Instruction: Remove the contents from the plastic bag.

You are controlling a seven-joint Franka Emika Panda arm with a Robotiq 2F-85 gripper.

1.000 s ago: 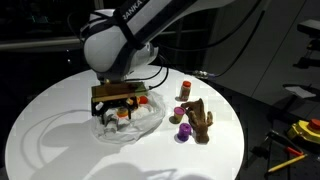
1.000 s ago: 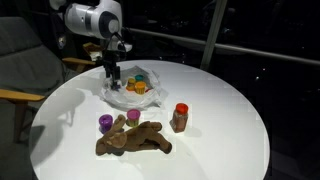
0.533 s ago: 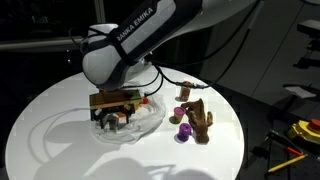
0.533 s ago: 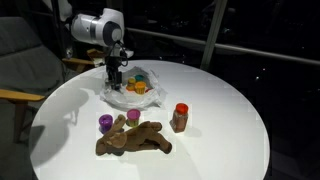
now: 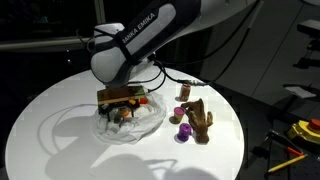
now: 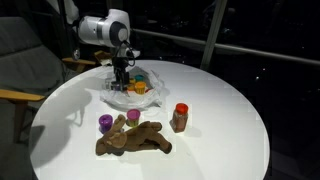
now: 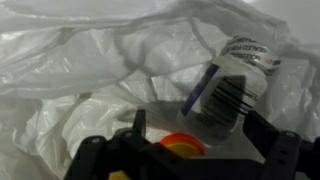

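Observation:
I should move up and center over the bottle's body [image 7: 222,98], then close my gripper and lift the bottle out, because the white bottle [image 7: 236,82] lies slanted and too close to one finger of my gripper.
A crumpled clear plastic bag [image 5: 135,127] lies on the round white table and also shows in the other exterior view [image 6: 118,97]. It holds several small items. My gripper [image 5: 122,106] is lowered into the bag's mouth in both exterior views [image 6: 122,76]. In the wrist view my gripper [image 7: 200,135] is open. A white bottle with a barcode label [image 7: 232,85] lies between the fingers, close to the right finger [image 7: 262,128]. An orange lid [image 7: 183,146] sits just below the bottle. The bag's film [image 7: 90,60] surrounds them.
A brown plush toy [image 5: 200,120] [image 6: 135,140], a purple cup [image 5: 184,131] [image 6: 105,123], a pink cup [image 6: 132,116] and a red-capped jar [image 5: 185,91] [image 6: 180,117] stand outside the bag. The table's edge [image 5: 60,170] is near. A chair [image 6: 20,70] stands beside it.
My gripper has shifted a little sideways across the bag and stays low inside its mouth. The bag and the items outside it have not moved.

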